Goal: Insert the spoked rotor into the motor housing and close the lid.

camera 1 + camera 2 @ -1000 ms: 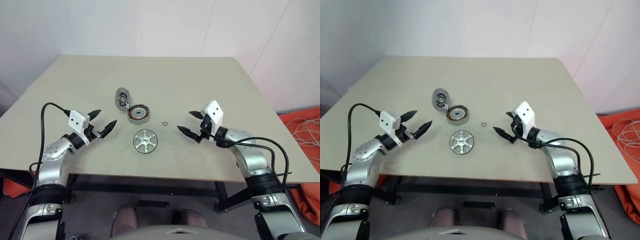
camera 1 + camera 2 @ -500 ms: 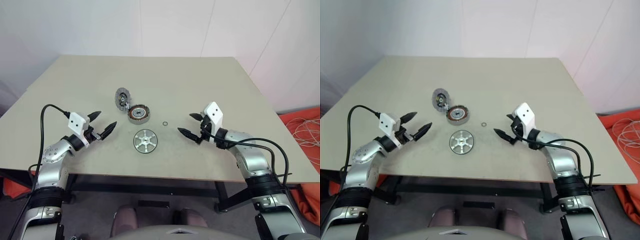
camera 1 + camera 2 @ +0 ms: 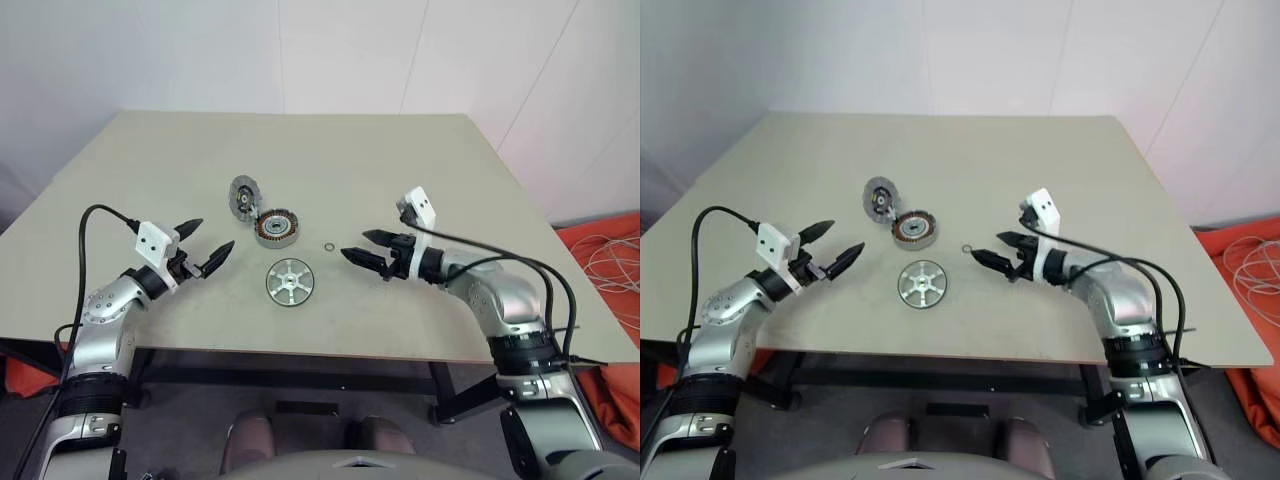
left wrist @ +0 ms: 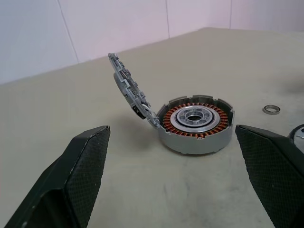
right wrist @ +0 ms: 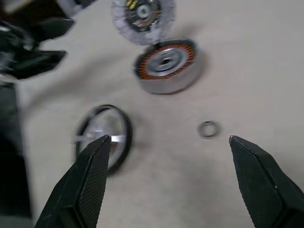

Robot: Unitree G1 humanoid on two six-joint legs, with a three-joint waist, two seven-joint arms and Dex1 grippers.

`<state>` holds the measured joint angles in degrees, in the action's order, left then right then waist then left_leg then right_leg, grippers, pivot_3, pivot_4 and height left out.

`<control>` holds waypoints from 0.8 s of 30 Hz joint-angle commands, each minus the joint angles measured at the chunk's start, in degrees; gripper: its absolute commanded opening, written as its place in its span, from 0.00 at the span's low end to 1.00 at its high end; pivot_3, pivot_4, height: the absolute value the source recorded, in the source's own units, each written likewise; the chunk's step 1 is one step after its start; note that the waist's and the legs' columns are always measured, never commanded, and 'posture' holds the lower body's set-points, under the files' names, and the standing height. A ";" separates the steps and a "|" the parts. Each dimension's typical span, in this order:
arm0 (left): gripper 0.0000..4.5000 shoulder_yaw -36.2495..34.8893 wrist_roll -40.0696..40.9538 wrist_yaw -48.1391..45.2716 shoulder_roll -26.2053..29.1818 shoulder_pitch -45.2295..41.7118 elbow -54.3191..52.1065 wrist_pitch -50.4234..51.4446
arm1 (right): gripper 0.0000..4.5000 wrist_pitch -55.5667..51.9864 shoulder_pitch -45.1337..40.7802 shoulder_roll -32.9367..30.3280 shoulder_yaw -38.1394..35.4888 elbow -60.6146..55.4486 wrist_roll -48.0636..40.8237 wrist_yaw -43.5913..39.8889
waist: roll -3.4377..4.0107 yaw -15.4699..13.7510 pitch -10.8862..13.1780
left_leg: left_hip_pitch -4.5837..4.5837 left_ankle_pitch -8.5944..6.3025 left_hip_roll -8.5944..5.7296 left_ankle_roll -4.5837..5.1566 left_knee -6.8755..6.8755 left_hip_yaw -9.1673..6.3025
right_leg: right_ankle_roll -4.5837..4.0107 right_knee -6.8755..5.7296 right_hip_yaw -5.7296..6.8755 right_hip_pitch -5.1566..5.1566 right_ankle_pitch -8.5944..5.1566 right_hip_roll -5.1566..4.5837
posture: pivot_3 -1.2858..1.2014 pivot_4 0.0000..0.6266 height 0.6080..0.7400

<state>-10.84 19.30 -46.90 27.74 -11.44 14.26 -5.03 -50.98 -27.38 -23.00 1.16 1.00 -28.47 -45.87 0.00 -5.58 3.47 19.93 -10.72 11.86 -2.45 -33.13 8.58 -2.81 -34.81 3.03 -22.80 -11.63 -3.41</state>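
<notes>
The spoked rotor lies at a tilt with its far rim raised, so the robot should expect a hidden stem to stick out underneath when it lifts the rotor.
The spoked rotor lies flat on the table near the front edge. Behind it sits the motor housing, its copper windings showing. The lid leans tilted against the housing's far left side. My left gripper hovers open to the left of the rotor and points toward the housing. To the right of the rotor my right gripper is open too, aimed down at the table between the rotor and a small loose ring.
The small thin ring lies on the beige table just right of the housing. Orange cloth and white cables lie on the floor to the right of the table. White walls stand behind.
My right gripper has rolled and shifted left toward the loose ring and the rotor, and now tips downward. The left gripper and all the parts have stayed where they were.
</notes>
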 commanded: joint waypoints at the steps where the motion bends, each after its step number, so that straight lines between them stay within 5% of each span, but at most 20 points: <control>1: 1.00 -1.00 1.99 -1.55 1.09 0.70 -3.83 0.16 | 1.00 -12.76 -6.50 1.91 1.01 2.11 -4.07 1.36 | 0.01 0.08 0.00 | 0.00 0.00 0.00 0.00 0.00 0.01 | 0.00 0.00 0.00 -0.02 0.00 0.00 | 0.52 0.00 1.00; 5: 1.00 -1.37 3.67 -3.01 1.40 2.57 -6.13 1.27 | 1.00 -20.66 -11.99 4.75 2.60 10.72 -4.12 1.89 | 0.01 0.00 0.00 | 0.03 0.05 0.01 -0.10 0.01 0.00 | -0.28 0.00 0.03 -0.07 0.15 0.06 | 0.52 0.00 1.00; 19: 1.00 -2.51 5.78 -4.01 1.95 6.25 -9.03 2.91 | 1.00 -18.79 -18.61 9.67 7.79 28.18 0.20 -0.66 | 0.01 0.14 0.01 | -0.05 0.13 0.04 -0.24 0.03 -0.01 | -0.14 -0.05 0.03 -0.07 0.05 0.07 | 0.52 0.00 1.00; 24: 1.00 -2.36 5.37 -3.71 1.64 6.14 -8.72 2.47 | 0.72 -19.49 -18.72 11.80 7.24 28.58 0.46 0.25 | 0.01 0.15 0.01 | -0.10 0.18 0.05 -0.33 0.04 -0.01 | -0.19 -0.07 0.03 -0.09 0.08 0.12 | 0.52 0.00 1.00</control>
<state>-11.83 23.92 -50.87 28.90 -4.83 7.29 -1.96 -70.14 -45.36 -12.12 8.59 30.10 -27.68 -45.80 0.01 -5.44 3.49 19.84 -10.52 11.91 -2.80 -33.08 8.57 -3.03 -34.89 3.06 -22.90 -11.53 -3.28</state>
